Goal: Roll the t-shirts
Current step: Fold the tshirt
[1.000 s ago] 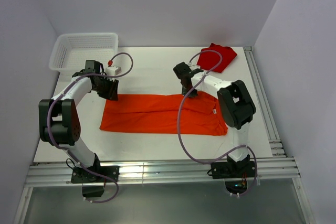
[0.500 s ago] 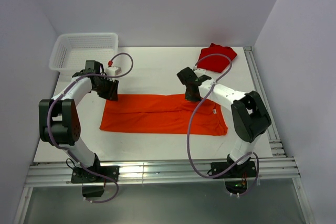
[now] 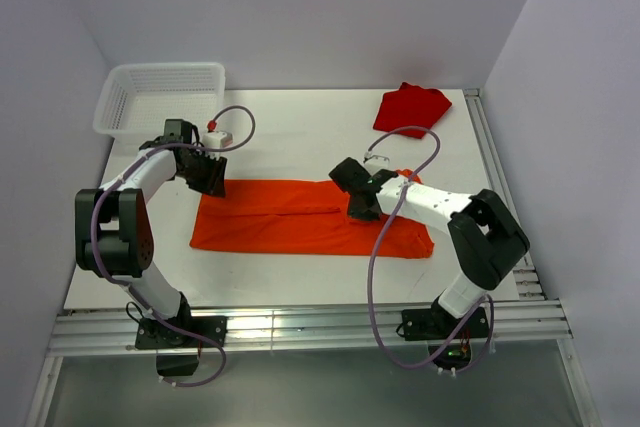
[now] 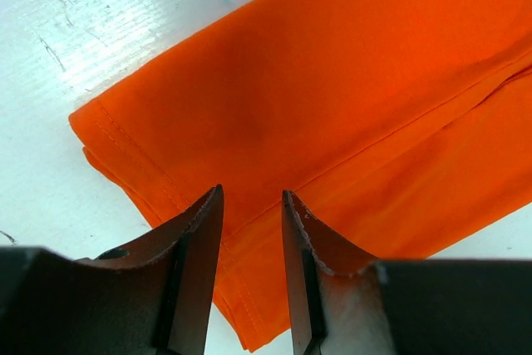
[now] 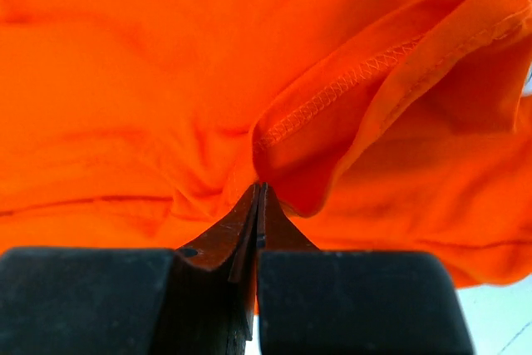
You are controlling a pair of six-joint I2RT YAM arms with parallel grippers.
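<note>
The fold's stitched hem point(image 5: 291, 122) is pinched in my right gripper, short of the cloth's near edge point(image 3: 362, 251), so I should carry on pulling the hem to that edge until the fold lies flat.
The orange t-shirt point(image 3: 290, 222) lies folded into a long band across the table's middle. In the left wrist view its left end point(image 4: 349, 81) shows a hemmed corner. My left gripper point(image 3: 212, 179) hovers over that far left corner, jaws open point(image 4: 252, 197), the cloth lying beneath the gap. My right gripper point(image 3: 358, 209) is shut on a fold of the orange t-shirt near its right part. In the right wrist view the stitched hem point(image 5: 332, 93) bunches up at the pinched tips point(image 5: 260, 184). The darker red t-shirt point(image 3: 412, 109) lies crumpled at the back right.
A white mesh basket point(image 3: 160, 97) stands at the back left corner. A small white wrist camera with a red plug point(image 3: 217, 133) sits just behind the left gripper. A metal rail point(image 3: 497, 187) runs along the table's right edge. Walls enclose three sides.
My right gripper closed on the orange t-shirt's far edge and pulled it toward the near side, folding the cloth over. The left arm stayed put.
</note>
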